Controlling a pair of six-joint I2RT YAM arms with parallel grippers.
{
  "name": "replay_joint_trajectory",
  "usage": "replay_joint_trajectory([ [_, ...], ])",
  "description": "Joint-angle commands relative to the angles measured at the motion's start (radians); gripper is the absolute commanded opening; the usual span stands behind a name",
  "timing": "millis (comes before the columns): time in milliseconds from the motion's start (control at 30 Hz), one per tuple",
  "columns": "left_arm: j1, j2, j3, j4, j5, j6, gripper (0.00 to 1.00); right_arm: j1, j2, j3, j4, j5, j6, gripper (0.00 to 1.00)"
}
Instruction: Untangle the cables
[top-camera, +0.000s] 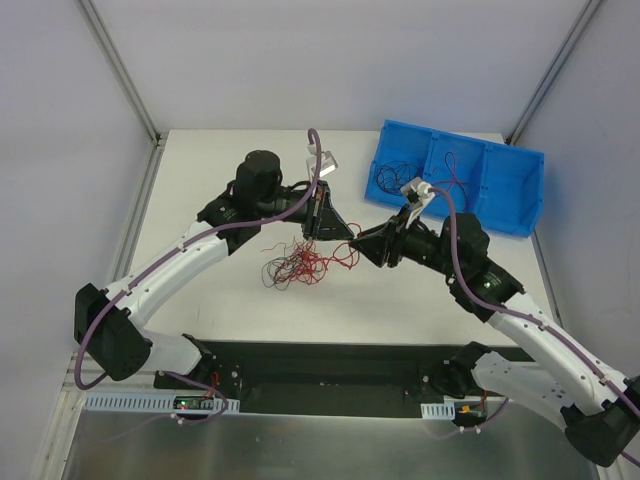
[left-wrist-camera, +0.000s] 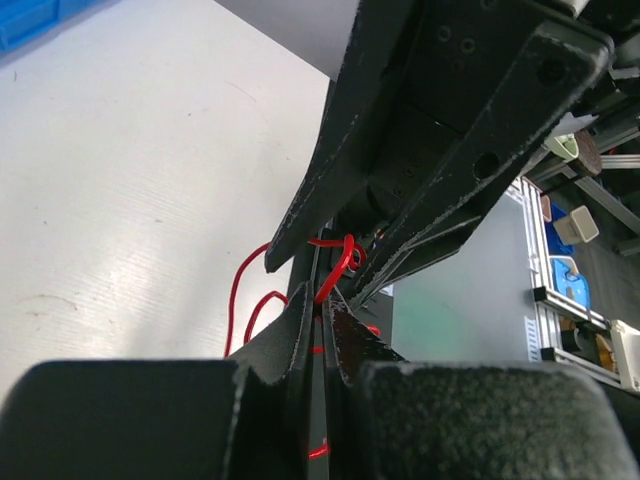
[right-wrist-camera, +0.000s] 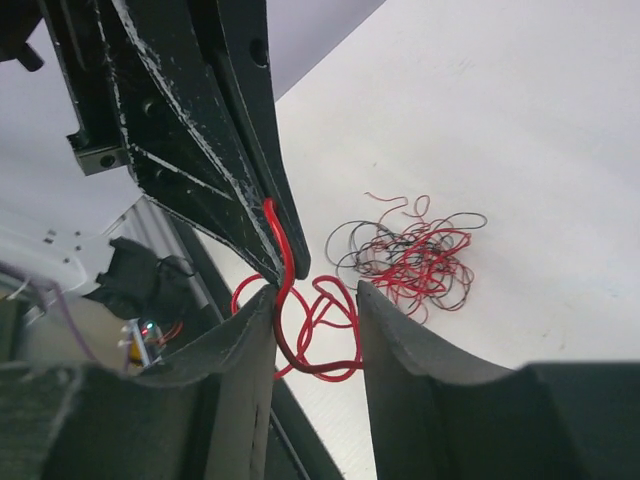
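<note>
Slack red cable loops (right-wrist-camera: 316, 319) hang at my right gripper's fingers near my left gripper, which should back off and rise to pull the cable out.
The cables (top-camera: 300, 265) lie as a loose red and black tangle (right-wrist-camera: 410, 255) on the white table, just below the two grippers. My left gripper (top-camera: 318, 228) hangs over the tangle's upper right edge, shut on one red cable (left-wrist-camera: 335, 270) that runs up from between its fingers (left-wrist-camera: 290, 330). My right gripper (top-camera: 366, 244) faces it tip to tip, close on the right. In the right wrist view its jaws stand open (right-wrist-camera: 315, 310), and the curly red cable (right-wrist-camera: 290, 300) hanging from the left gripper's fingers (right-wrist-camera: 200, 150) loops down between them.
A blue bin (top-camera: 505, 170) with compartments stands at the back right, holding a few separated black and red wires (top-camera: 400, 172). Both arms reach inward over the middle of the table (top-camera: 200, 170). A black base plate (top-camera: 320, 375) runs along the near edge.
</note>
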Motion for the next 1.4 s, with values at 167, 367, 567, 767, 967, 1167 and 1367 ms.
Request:
replay_joint_trajectory([
  [167,-0.004,-0.03,0.076,0.044,0.171,-0.109,0.0,0.144,0.108,-0.021,0.091,0.698,-0.029,0.45],
  [367,-0.004,-0.071,0.082,0.087,0.215,-0.156,0.0,0.144,0.232,-0.018,0.193,0.802,0.008,0.48],
  [567,-0.002,-0.1,0.067,0.086,0.215,-0.165,0.0,0.143,0.251,-0.003,0.26,0.717,-0.009,0.49],
  [767,0.024,-0.102,0.076,0.08,0.18,-0.178,0.0,0.135,0.181,-0.055,0.182,0.697,-0.019,0.56],
  [967,0.101,-0.088,0.064,0.07,0.142,-0.24,0.0,0.052,-0.039,-0.127,0.013,0.511,-0.123,0.67],
  [1167,0.137,-0.053,0.07,0.07,0.174,-0.268,0.0,0.054,-0.149,-0.116,0.002,0.271,-0.193,0.74],
  [1367,0.137,-0.056,0.084,0.072,0.174,-0.279,0.0,0.109,-0.039,-0.086,0.166,0.291,-0.133,0.74],
])
